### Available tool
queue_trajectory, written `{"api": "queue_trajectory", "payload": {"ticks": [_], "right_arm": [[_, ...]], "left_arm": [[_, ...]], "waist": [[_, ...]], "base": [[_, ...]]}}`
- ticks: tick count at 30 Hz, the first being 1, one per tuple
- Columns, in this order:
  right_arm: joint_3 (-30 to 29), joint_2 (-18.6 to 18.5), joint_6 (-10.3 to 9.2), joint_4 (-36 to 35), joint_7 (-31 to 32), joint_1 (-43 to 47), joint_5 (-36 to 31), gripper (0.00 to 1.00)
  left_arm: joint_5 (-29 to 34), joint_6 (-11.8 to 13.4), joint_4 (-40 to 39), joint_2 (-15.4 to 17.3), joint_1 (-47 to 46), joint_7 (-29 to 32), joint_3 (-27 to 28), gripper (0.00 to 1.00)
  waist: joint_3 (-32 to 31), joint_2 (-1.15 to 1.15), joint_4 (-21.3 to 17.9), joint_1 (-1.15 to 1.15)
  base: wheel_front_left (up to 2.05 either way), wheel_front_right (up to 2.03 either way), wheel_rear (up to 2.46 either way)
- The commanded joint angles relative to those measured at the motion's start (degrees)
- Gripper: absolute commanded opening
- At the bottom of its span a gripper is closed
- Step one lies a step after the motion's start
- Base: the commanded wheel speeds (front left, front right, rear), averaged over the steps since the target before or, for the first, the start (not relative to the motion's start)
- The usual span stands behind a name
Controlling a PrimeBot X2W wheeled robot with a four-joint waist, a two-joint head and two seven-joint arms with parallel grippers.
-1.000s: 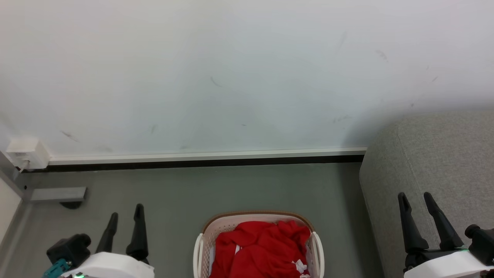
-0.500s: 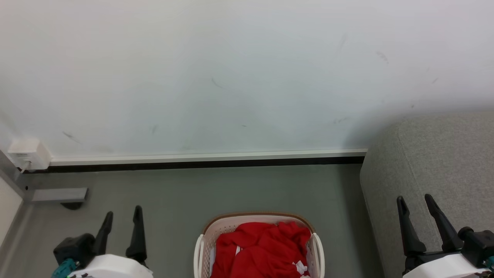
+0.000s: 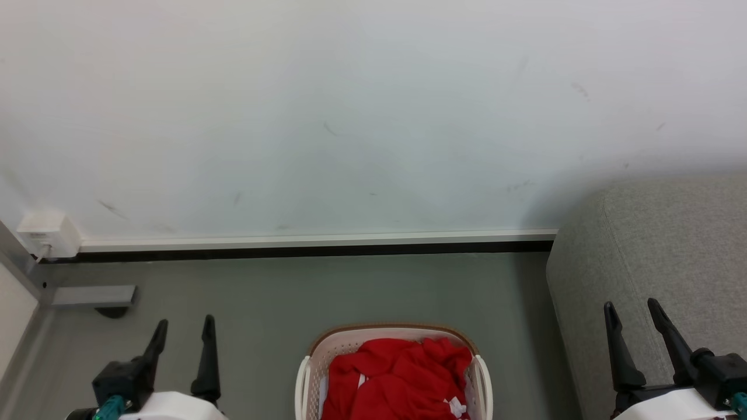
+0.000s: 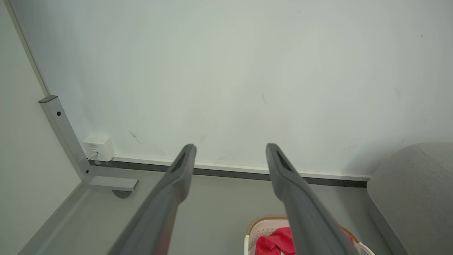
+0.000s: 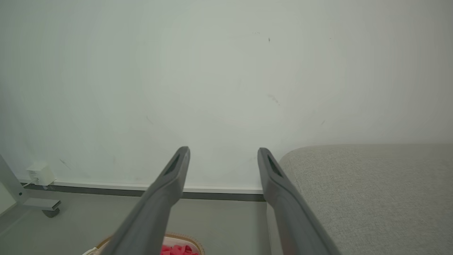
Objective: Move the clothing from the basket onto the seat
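Note:
The robot should expect a flat white layer hidden beneath the red clothing (image 3: 395, 381) in the basket, because a white edge (image 3: 323, 396) sticks out beside it.
The red clothing (image 3: 400, 376) lies bunched in the cream basket (image 3: 327, 344) with a brown rim, on the floor at the bottom centre of the head view. The grey seat (image 3: 659, 245) stands to the basket's right. My left gripper (image 3: 184, 326) is open at the lower left, apart from the basket. My right gripper (image 3: 633, 309) is open at the lower right, in front of the seat's side. The left wrist view shows the clothing (image 4: 274, 242) and basket (image 4: 260, 226) low between its fingers. The right wrist view shows the seat (image 5: 371, 191) and a bit of clothing (image 5: 175, 250).
A pale wall with a white and black skirting (image 3: 315, 245) runs behind the basket. A white socket box (image 3: 48, 233) and a grey metal foot (image 3: 87, 296) of a frame sit at the far left. Grey floor (image 3: 350, 291) lies between basket and wall.
The whole head view has shifted slightly, so the camera moved. Both grippers sit a little lower in the picture, the left one with its fingers more upright. The clothing lies as before.

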Motion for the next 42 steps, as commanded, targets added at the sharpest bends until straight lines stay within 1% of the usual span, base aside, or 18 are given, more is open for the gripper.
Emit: {"api": "queue_trajectory", "payload": {"ticks": [1, 30, 42], "right_arm": [[-0.5, 0.0, -0.08, 0.0, -0.2, 0.2, -1.3, 1.0], [-2.4, 2.0, -0.1, 1.3, -1.2, 0.1, -15.5, 1.0], [-2.6, 2.2, -0.11, 1.3, -1.1, -0.4, -12.3, 1.0]], "left_arm": [[1.5, 0.2, -0.1, 0.6, 0.2, -0.5, 0.0, 1.0], [14.3, 1.8, 0.5, 1.9, 0.6, -3.5, -0.7, 1.0], [13.2, 1.4, 1.4, 1.3, -0.3, -3.4, -0.1, 1.0]], "waist": [[0.0, 0.0, 0.0, 0.0], [0.2, 0.0, -0.2, 0.0], [1.0, 0.0, -0.7, 0.0]], "base": [[0.0, 0.0, 0.0], [0.0, 0.0, 0.0], [0.0, 0.0, 0.0]]}}
